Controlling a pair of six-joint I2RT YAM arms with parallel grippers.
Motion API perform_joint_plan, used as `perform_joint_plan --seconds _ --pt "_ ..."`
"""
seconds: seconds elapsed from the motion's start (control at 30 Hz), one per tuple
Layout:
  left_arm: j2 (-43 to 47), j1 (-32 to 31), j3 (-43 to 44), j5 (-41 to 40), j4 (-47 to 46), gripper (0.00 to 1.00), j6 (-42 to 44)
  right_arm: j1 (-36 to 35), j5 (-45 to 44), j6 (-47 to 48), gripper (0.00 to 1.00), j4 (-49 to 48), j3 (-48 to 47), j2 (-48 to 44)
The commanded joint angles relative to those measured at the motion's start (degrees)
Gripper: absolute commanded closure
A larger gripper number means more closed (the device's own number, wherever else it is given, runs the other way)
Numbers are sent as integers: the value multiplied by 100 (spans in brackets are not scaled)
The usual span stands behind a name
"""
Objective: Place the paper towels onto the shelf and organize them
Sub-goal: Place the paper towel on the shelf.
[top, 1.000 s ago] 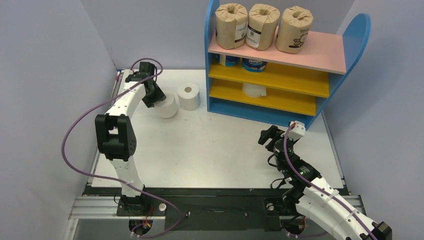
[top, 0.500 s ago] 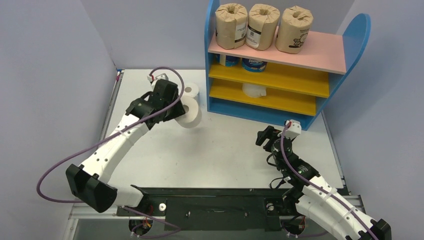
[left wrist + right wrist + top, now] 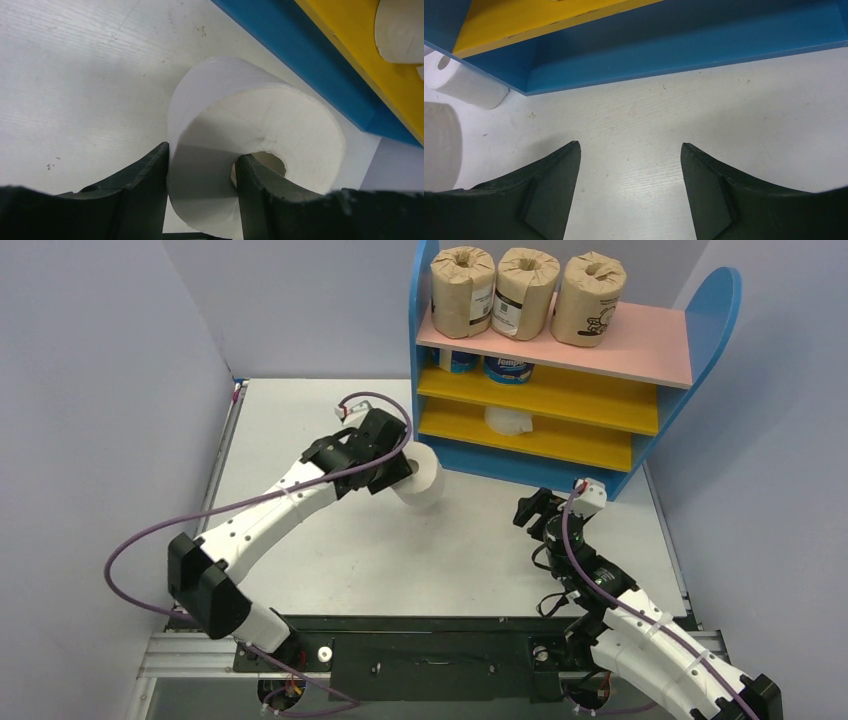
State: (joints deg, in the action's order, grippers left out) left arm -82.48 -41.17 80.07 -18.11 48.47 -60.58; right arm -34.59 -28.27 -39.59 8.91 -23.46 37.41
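Note:
My left gripper is carrying the held roll (image 3: 424,483), which hangs tilted, and the lower yellow board has room (image 3: 459,419) beside its white roll. My left gripper goes on bringing the held roll in until it rests.
My left gripper (image 3: 405,472) is shut on a plain white paper towel roll (image 3: 424,478), lifted well off the table in front of the shelf's (image 3: 600,342) lower left corner. In the left wrist view one finger (image 3: 252,175) sits in the roll's (image 3: 260,115) core and the other outside its wall. Three brown rolls (image 3: 527,292) stand on the pink top board. Two Tempo rolls (image 3: 508,368) sit on the upper yellow board, and a white roll (image 3: 508,420) sits on the lower one. My right gripper (image 3: 528,512) is open and empty over the table, in front of the shelf's base (image 3: 684,55).
Another white roll (image 3: 464,84) stands on the table at the shelf's left corner; my left arm hides it in the top view. Grey-blue walls close in the left, back and right sides. The shelf's blue base (image 3: 320,65) is close beyond the held roll.
My left arm has swung right from the back left of the table, carrying the white roll towards the shelf's lower left corner. The right arm has barely moved.

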Motion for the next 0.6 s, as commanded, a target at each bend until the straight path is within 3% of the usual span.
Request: perform_joint_plan --seconds 0.0,0.57 --pt "-842 -10 1103 -218 -260 75 -605 5 -249 -186 31 -256 -276 58" --pt "-2540 256 3527 -174 458 73 -350 19 -145 -223 32 -792 -312 485"
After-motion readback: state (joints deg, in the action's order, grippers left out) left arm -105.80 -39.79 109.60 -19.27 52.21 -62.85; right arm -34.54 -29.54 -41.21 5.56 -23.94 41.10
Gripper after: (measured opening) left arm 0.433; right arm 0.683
